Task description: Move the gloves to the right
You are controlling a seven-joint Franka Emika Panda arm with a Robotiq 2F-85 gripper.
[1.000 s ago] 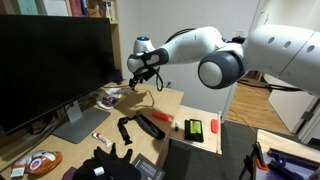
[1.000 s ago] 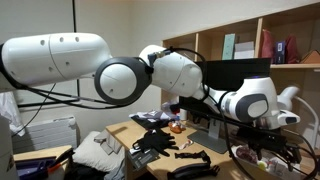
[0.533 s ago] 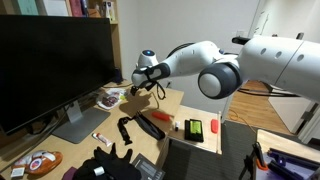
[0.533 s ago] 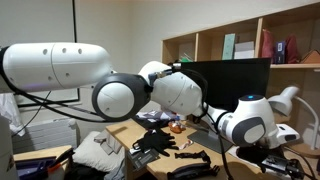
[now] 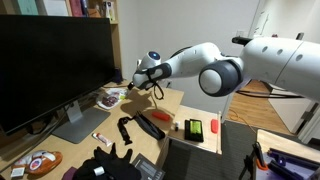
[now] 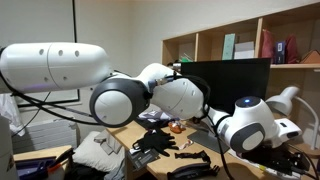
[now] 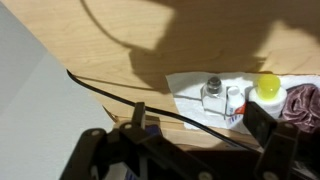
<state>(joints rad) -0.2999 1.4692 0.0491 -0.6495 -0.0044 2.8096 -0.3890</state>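
Note:
The robot's open gripper is hanging above the white sheet with small bottles point(image 7: 222, 94), a long way from the black gloves, so it should rise clear and swing back to the gloves point(image 5: 106, 163).
The black gloves point(image 5: 106, 164) lie on the wooden desk in front of the monitor; they also show in an exterior view point(image 6: 153, 142). My gripper point(image 5: 134, 84) hangs over the back of the desk, beyond the gloves and apart from them. In the wrist view the gripper point(image 7: 200, 125) is open and empty. Below it are a white sheet point(image 7: 195, 85) with small bottles point(image 7: 213, 95), a yellow cap point(image 7: 267, 88) and a black cable point(image 7: 110, 88). The gloves do not show in the wrist view.
A large black monitor point(image 5: 50, 60) stands along one side of the desk. Black straps, a cream tube point(image 5: 152, 124), a dark printed card point(image 5: 195, 129) and dark cloth point(image 5: 110, 165) lie near the gloves. Shelves point(image 6: 250, 45) stand behind.
The gripper has come down a little and tilted over the last second. Since half a second ago it has barely shifted. The gloves have not moved.

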